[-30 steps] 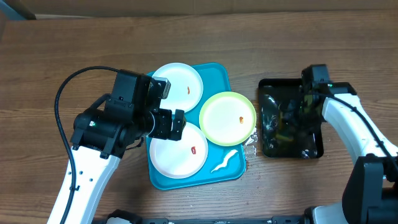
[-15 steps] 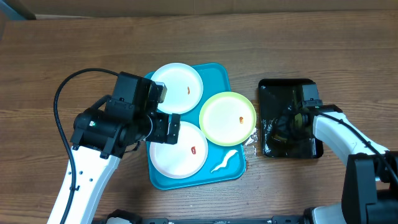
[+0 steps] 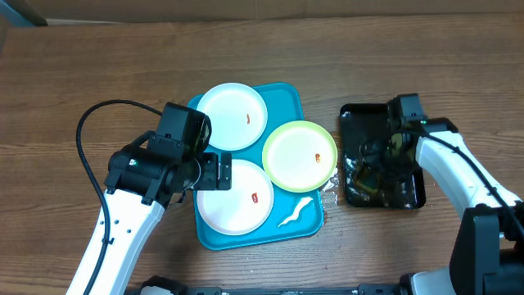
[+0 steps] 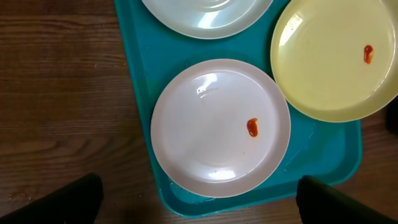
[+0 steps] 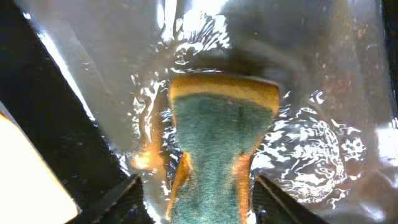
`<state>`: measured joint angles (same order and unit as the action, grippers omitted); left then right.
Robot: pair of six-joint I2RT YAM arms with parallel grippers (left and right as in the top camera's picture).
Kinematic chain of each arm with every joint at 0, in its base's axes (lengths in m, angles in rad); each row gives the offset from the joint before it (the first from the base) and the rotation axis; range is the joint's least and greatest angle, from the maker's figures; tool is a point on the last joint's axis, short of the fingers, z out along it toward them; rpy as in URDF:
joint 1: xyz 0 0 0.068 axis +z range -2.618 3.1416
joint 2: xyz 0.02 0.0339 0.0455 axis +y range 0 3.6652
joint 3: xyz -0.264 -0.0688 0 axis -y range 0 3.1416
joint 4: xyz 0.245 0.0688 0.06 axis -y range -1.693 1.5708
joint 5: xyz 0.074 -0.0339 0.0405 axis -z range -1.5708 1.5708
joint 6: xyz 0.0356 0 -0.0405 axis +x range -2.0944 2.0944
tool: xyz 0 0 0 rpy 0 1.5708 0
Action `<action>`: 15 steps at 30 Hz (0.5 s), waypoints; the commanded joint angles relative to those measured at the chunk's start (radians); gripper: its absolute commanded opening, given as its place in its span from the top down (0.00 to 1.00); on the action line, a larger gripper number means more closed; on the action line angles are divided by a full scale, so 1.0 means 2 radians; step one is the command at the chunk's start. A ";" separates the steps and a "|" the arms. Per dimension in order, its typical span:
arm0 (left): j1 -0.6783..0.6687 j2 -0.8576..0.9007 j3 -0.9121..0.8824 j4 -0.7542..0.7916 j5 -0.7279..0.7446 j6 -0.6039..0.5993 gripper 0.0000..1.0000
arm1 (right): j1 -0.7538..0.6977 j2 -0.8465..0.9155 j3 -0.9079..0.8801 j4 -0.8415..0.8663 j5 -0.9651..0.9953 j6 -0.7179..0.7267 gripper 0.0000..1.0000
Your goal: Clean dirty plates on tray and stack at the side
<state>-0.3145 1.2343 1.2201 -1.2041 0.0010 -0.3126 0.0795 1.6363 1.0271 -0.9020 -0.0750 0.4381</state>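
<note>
I should move my left gripper back, since it hangs open over the front plate [image 3: 236, 199], and steady the plate's rim [image 3: 198, 201] with it before my right gripper wipes the red smear.
The turquoise tray [image 3: 286, 225] holds three plates: a white plate [image 3: 233, 116] at the back, a yellow-green plate [image 3: 300, 156] on the right and a white plate [image 3: 237, 201] at the front. Each has a small red smear. My left gripper [image 3: 217, 172] is open and empty above the front plate's left edge. In the left wrist view the front plate [image 4: 211, 124] lies between the wide-spread fingers [image 4: 81, 199]. My right gripper [image 3: 383, 152] is in the black tray [image 3: 413, 197], shut on a green and yellow sponge [image 5: 221, 130] in water.
A white glare of light [image 3: 296, 213] lies in the turquoise tray's front right corner. The black tray holds water. Bare wooden table [image 3: 98, 74] surrounds both trays. The left arm's black cable [image 3: 82, 139] loops to the left.
My left arm has shifted slightly left and down. My right gripper dipped toward the front of the black tray, then moved back toward its far side.
</note>
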 commanded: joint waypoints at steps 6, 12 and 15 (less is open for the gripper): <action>-0.003 -0.006 -0.004 0.004 -0.012 -0.014 0.00 | 0.002 0.001 -0.049 0.057 0.007 0.015 0.50; -0.003 -0.005 -0.004 0.002 -0.019 -0.012 0.00 | 0.002 0.005 -0.087 0.097 0.007 0.030 0.79; -0.003 -0.001 -0.004 0.001 -0.022 -0.012 0.00 | 0.002 0.004 -0.079 0.084 -0.008 0.030 0.96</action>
<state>-0.3149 1.2343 1.2186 -1.2003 -0.0193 -0.3229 0.0803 1.6413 0.8627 -0.7170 -0.0719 0.4881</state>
